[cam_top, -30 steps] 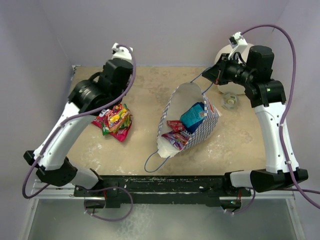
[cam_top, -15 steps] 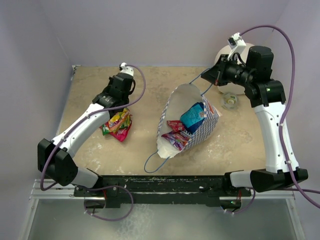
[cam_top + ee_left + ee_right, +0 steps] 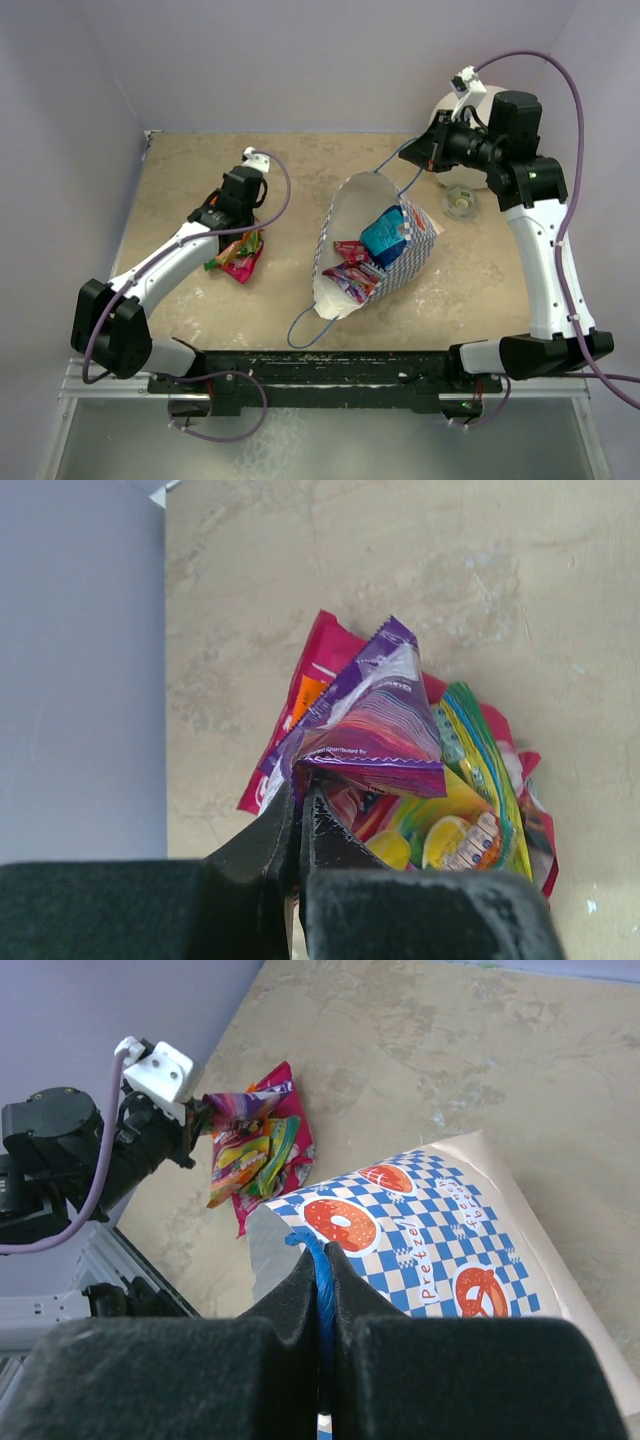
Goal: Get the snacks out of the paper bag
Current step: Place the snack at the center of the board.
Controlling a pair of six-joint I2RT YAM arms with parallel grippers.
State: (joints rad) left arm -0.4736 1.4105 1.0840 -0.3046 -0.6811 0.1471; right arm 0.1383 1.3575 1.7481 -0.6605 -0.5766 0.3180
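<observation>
The purple packet point(image 3: 385, 725) is low over the snack pile point(image 3: 242, 262) and clear of the paper bag. My left gripper should go on down before it lets go of it there.
The paper bag point(image 3: 418, 250) lies tilted on the table with its white mouth open toward the left. It holds a blue packet point(image 3: 385, 232), a red one point(image 3: 350, 250) and pink-purple ones point(image 3: 352, 280). My right gripper point(image 3: 418, 158) is shut on the bag's blue cord handle point(image 3: 322, 1260) and holds it up above the checked side point(image 3: 430, 1230). My left gripper point(image 3: 298, 792) is shut on the corner of a purple snack packet point(image 3: 378, 715), low over a pile of red and yellow-green snacks point(image 3: 238, 255) on the table left of the bag. The pile also shows in the right wrist view point(image 3: 262, 1145).
A large white cylinder point(image 3: 482, 98) stands at the back right, behind my right arm. A small clear round object point(image 3: 461, 201) lies right of the bag. The bag's other cord loop point(image 3: 303, 326) trails toward the front edge. Lavender walls close in on three sides.
My left arm has dropped from high above the snack pile down to it, with the purple packet in its jaws. The right gripper and the bag have hardly moved.
</observation>
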